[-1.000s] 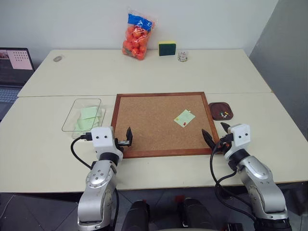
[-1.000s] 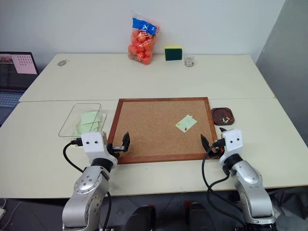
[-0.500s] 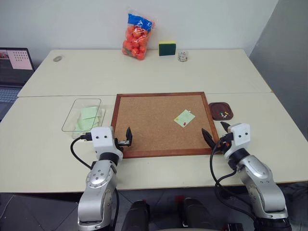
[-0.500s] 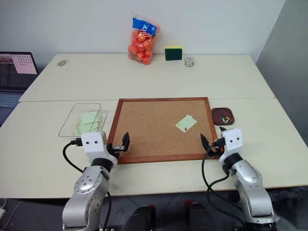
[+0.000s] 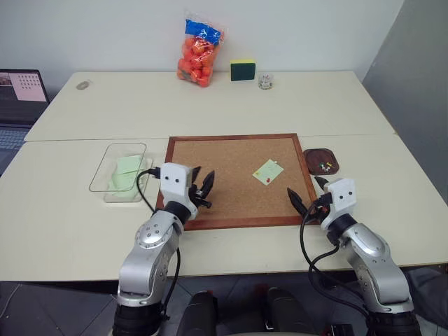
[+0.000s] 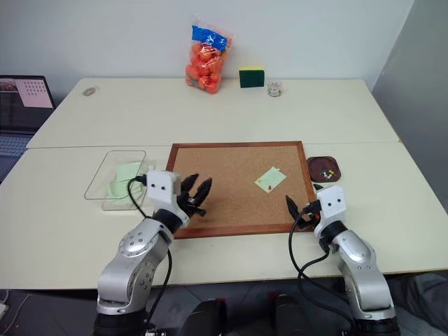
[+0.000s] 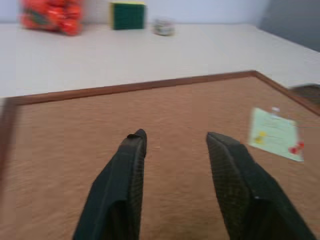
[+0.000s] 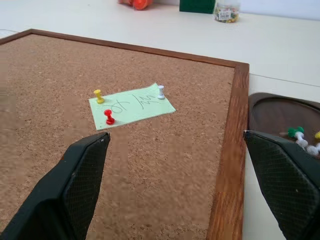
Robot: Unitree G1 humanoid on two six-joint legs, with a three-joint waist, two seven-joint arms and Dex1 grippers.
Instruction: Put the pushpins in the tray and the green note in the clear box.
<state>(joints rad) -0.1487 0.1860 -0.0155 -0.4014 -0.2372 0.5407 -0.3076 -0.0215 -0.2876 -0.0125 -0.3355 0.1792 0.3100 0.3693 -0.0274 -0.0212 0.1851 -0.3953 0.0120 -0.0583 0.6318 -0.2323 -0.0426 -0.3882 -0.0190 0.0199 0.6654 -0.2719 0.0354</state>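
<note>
I expect the green note (image 5: 268, 171) to come up with the yellow pushpin when I pull the pushpin out last, because the pushpin is stuck through the note's corner (image 7: 259, 138).
A pale green note (image 8: 135, 106) lies on the cork board (image 5: 231, 161), right of its middle. Yellow (image 8: 98, 95), white (image 8: 160, 91) and red (image 8: 108, 116) pushpins hold it down. The dark wooden tray (image 5: 321, 162) sits just past the board's right edge with several pushpins (image 8: 300, 137) in it. Left of the board stands the clear box (image 5: 119, 169) with green paper inside. My left gripper (image 5: 201, 185) hovers over the board's near left part, half closed and empty. My right gripper (image 8: 176, 136) is open wide at the board's near right corner, short of the note.
Along the far table edge stand a bag of orange balls (image 5: 199, 50), a yellow-and-green sponge (image 5: 243, 69) and a small glass jar (image 5: 265, 82). A laptop (image 5: 21, 91) sits at the far left. The board's raised wooden frame (image 5: 234, 224) runs in front of both grippers.
My left gripper swung right and forward, from the board's near left corner to over the cork, and its fingers drew closer together. The right arm has barely moved.
</note>
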